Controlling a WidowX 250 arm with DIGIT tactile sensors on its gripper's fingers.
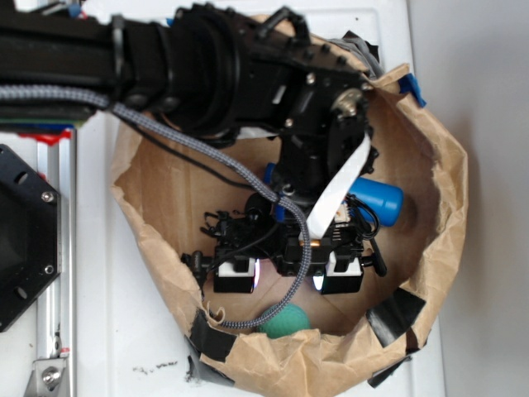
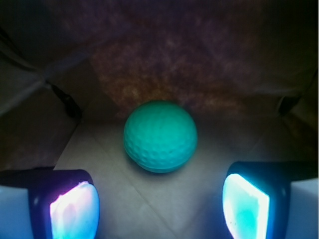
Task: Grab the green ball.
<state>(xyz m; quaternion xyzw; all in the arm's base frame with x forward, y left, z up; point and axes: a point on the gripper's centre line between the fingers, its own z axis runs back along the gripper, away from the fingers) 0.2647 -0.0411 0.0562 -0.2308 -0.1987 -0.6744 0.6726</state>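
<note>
The green ball [image 1: 284, 321] will squeeze narrow between the fingers and bulge out past them when I lift it, because the dimples [image 2: 153, 149] are shallow and have soft edges.
The green ball [image 1: 287, 321] is small, round and dimpled. It lies on the floor of a brown paper bag [image 1: 430, 149], against the bag's near wall. In the wrist view the ball [image 2: 160, 136] sits just ahead of my gripper [image 2: 159, 209], centred between the two glowing pads [image 2: 75, 211], not touching either. In the exterior view my gripper [image 1: 287, 277] hangs inside the bag just behind the ball. It is open and empty.
A blue bottle [image 1: 376, 200] lies on its side behind the gripper inside the bag. The bag's crumpled walls, patched with black tape [image 1: 397, 318], ring the workspace closely. A metal rail [image 1: 62, 248] and a black mount stand at the left on the white table.
</note>
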